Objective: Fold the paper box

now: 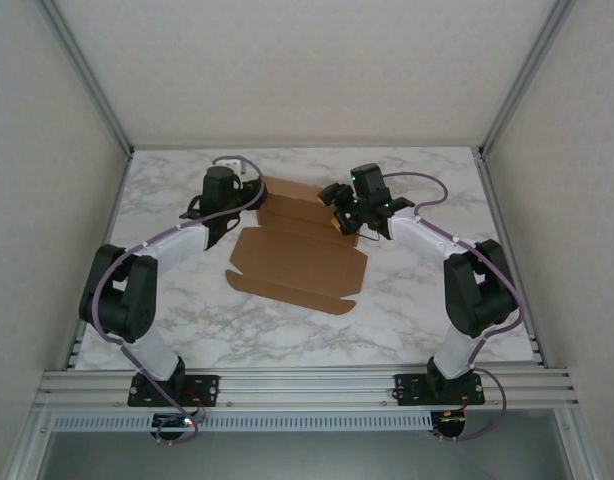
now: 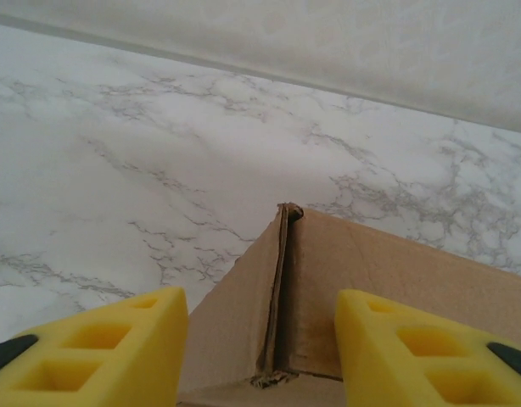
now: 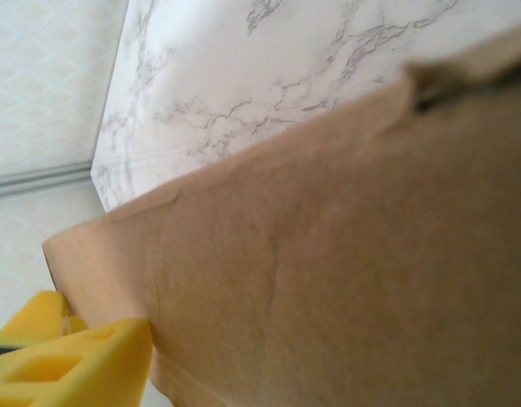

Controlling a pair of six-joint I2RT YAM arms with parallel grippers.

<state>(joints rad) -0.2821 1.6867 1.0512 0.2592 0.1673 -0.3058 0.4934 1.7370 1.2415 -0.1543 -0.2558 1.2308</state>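
The paper box's raised sides stand far off behind its flat lid (image 1: 299, 262), so the robot's right gripper should push the far corner of the box to turn it around.
The paper box (image 1: 297, 255) is a brown cardboard sheet lying mid-table, its near panels flat and its far part raised into walls. My left gripper (image 1: 245, 197) is at the box's far left corner. In the left wrist view, the left gripper (image 2: 260, 356) stands open, its yellow fingers either side of the upright corner seam of the paper box (image 2: 371, 280), with gaps on both sides. My right gripper (image 1: 339, 215) is at the far right wall. In the right wrist view, a cardboard flap (image 3: 328, 254) lies against one yellow finger (image 3: 82, 360) and hides the other.
The white marble table (image 1: 437, 300) has bare room to the right and in front of the box. Pale walls and aluminium posts (image 1: 87, 80) close in the back and sides. A rail (image 1: 307, 385) runs along the near edge.
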